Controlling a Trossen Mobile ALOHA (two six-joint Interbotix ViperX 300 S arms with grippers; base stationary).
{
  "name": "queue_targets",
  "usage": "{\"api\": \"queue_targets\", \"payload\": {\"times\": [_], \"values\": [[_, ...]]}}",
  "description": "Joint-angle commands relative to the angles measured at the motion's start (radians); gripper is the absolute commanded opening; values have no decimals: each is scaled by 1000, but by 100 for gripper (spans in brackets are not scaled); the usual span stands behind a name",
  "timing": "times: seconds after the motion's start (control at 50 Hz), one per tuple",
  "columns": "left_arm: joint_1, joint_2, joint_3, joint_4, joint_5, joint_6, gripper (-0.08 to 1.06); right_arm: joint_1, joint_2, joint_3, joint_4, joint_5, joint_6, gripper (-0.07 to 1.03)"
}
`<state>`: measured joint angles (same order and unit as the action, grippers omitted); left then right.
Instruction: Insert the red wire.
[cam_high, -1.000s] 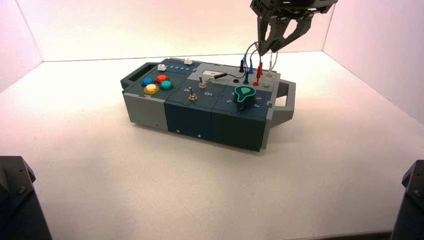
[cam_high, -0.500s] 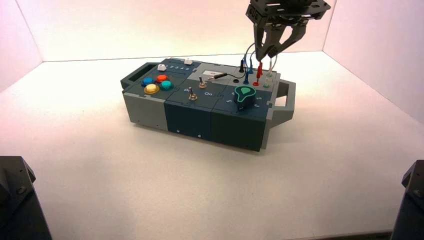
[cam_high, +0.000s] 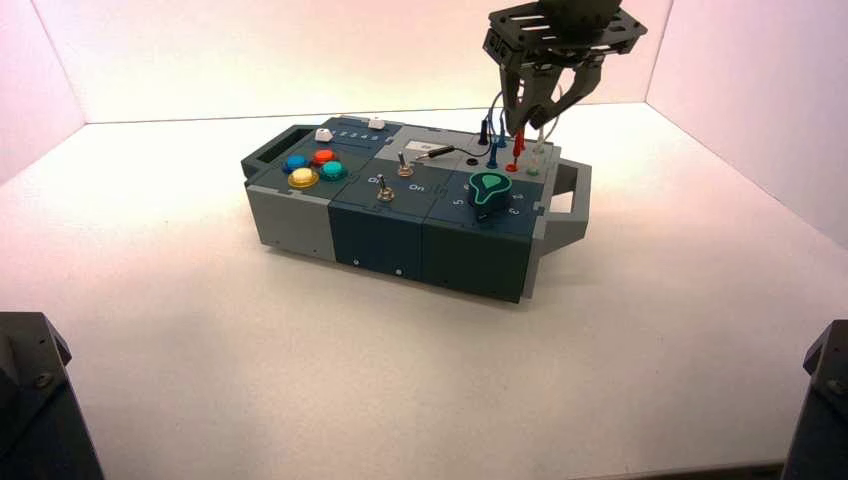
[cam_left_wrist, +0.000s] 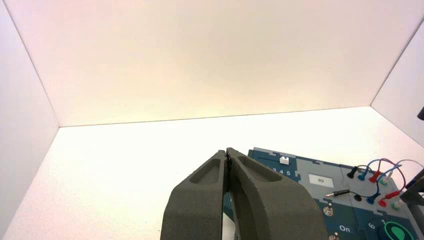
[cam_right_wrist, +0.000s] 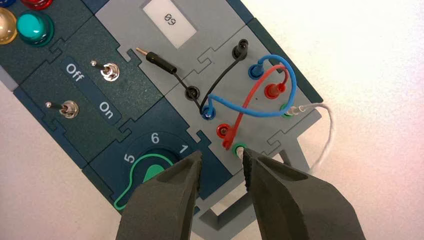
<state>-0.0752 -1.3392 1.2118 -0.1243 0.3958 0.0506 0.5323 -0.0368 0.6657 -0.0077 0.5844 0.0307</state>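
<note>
A gap (cam_high: 514, 161) can be seen between the red plug (cam_high: 518, 146) and the socket beside the knob, so the plug will go further in when the robot pushes down.
The red wire (cam_right_wrist: 248, 100) arches in a loop over the grey socket panel. One red plug (cam_right_wrist: 274, 90) stands in a far socket and the other (cam_right_wrist: 225, 131) in a socket beside the knob. In the high view the red plugs (cam_high: 518, 148) stand upright at the box's (cam_high: 380, 235) right rear. My right gripper (cam_right_wrist: 222, 162) hangs open just above them with nothing between its fingers. One fingertip (cam_right_wrist: 248, 167) is close to a green socket (cam_right_wrist: 240, 148). From above, the right gripper (cam_high: 532, 118) points down at the wires. My left gripper (cam_left_wrist: 227, 152) is shut and empty, far from the box.
A blue wire (cam_right_wrist: 250, 111) loops between two blue sockets, crossing the red one. A black wire's loose plug (cam_right_wrist: 160, 62) lies on the panel. A white wire (cam_right_wrist: 327, 130) hangs off the box's edge. The green knob (cam_right_wrist: 150, 172) and two toggle switches (cam_right_wrist: 107, 70) are close by.
My right gripper has shifted slightly left and lower over the wire sockets, still open. The wires and the left arm have not moved.
</note>
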Motion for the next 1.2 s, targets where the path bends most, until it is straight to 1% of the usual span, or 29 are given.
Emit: {"api": "queue_targets", "payload": {"times": [0.02, 1.0, 1.2], "values": [[-2, 6, -15, -2, -12, -2, -3, -3, -3, -35, 0, -6, 2, 45], [-2, -3, -15, -2, -14, -2, -3, -3, 64, -60, -2, -8, 2, 42], [-2, -3, -15, -2, -14, -2, -3, -12, 75, -61, -2, -6, 2, 42]]}}
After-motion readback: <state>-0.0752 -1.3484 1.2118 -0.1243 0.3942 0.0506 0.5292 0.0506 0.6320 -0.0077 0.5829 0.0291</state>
